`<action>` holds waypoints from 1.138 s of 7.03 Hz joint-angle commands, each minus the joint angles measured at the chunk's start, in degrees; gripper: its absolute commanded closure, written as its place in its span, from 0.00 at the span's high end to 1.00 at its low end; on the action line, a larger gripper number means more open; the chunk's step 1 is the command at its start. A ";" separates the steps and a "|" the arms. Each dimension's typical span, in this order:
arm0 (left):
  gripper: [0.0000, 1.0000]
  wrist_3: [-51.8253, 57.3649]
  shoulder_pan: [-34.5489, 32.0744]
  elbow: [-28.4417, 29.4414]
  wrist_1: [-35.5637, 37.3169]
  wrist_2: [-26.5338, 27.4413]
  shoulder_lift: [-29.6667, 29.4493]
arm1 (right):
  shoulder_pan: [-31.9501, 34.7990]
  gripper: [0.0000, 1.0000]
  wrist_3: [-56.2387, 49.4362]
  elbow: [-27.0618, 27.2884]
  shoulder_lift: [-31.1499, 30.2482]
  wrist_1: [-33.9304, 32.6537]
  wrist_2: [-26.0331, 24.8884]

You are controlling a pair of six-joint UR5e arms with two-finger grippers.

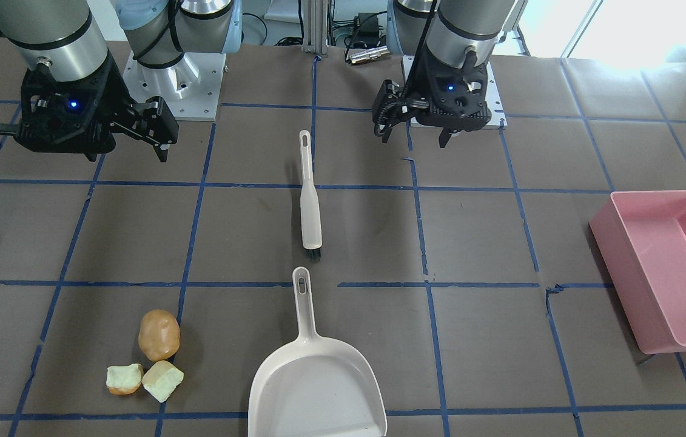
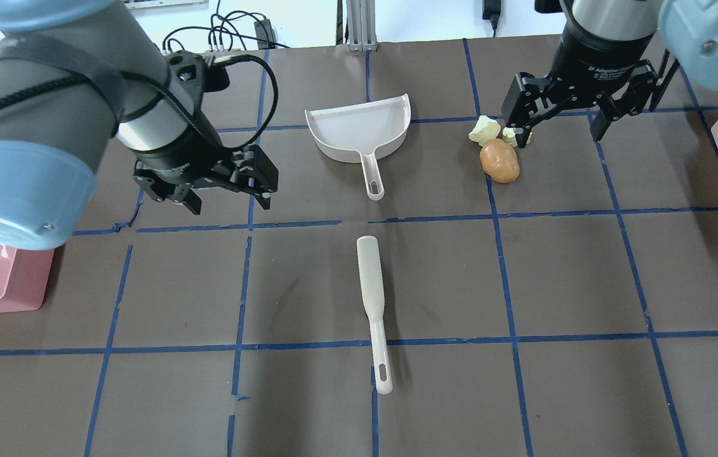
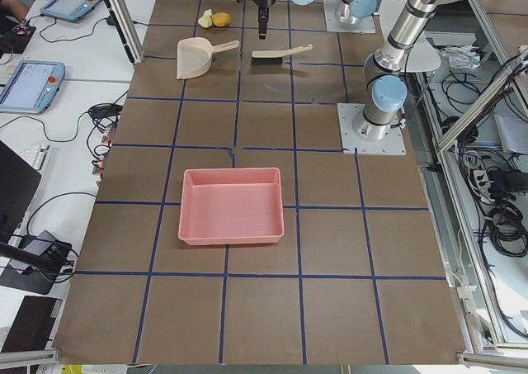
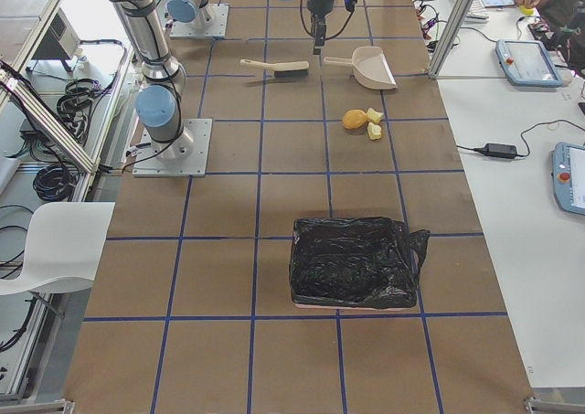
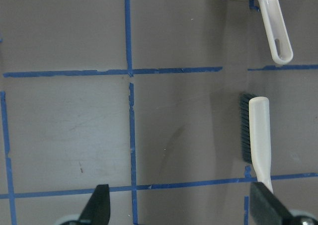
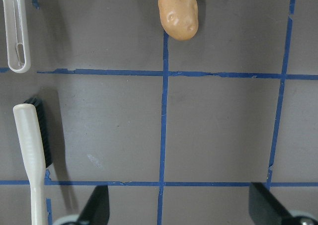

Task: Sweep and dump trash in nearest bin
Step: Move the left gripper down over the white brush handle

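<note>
The open fingers of my left gripper are turned to span the white brush's narrow handle. They should go on toward the end of the free handle and close there.
The trash lies together on the table's right side: a brown potato-like lump point(image 1: 159, 334) point(image 2: 499, 160) point(image 6: 178, 12) and two pale chunks point(image 1: 124, 379) point(image 1: 162, 380) beside it. A white brush point(image 1: 310, 200) point(image 2: 374, 311) lies at mid-table, with a white dustpan point(image 1: 317, 382) point(image 2: 359, 127) beyond its bristle end. My left gripper point(image 2: 226, 202) point(image 1: 415, 133) hovers open and empty to the left of the brush. My right gripper point(image 2: 562, 133) point(image 1: 73, 136) hovers open and empty above the table near the trash.
A pink bin point(image 1: 664, 267) point(image 3: 232, 205) stands at the table's end on my left. A bin lined with a black bag point(image 4: 352, 260) stands at the end on my right. Blue tape lines grid the brown table.
</note>
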 commanded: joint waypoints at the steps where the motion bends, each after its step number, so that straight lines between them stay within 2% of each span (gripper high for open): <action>1: 1.00 -9.80 -7.80 -4.72 0.67 -0.11 -1.25 | 0.02 1.00 0.04 0.00 1.04 -0.48 0.42; 2: 1.00 -12.28 -11.57 -8.14 1.28 -0.11 -2.12 | 0.02 1.00 0.04 0.00 1.57 -0.57 0.42; 3: 1.00 -15.69 -15.79 -11.66 7.73 -0.02 -4.13 | -0.24 1.00 -0.05 0.00 3.06 -0.74 0.42; 5: 1.00 -26.94 -24.14 -14.24 20.39 0.15 -13.16 | -1.29 1.00 -0.22 0.00 5.34 -3.46 0.42; 7: 0.98 -27.77 -26.99 -16.86 25.43 0.34 -17.41 | -1.30 1.00 -0.57 0.00 6.41 -6.96 0.16; 8: 0.98 -27.42 -26.99 -17.66 26.15 0.51 -16.73 | -1.21 1.00 -0.66 -0.09 6.93 -7.50 0.07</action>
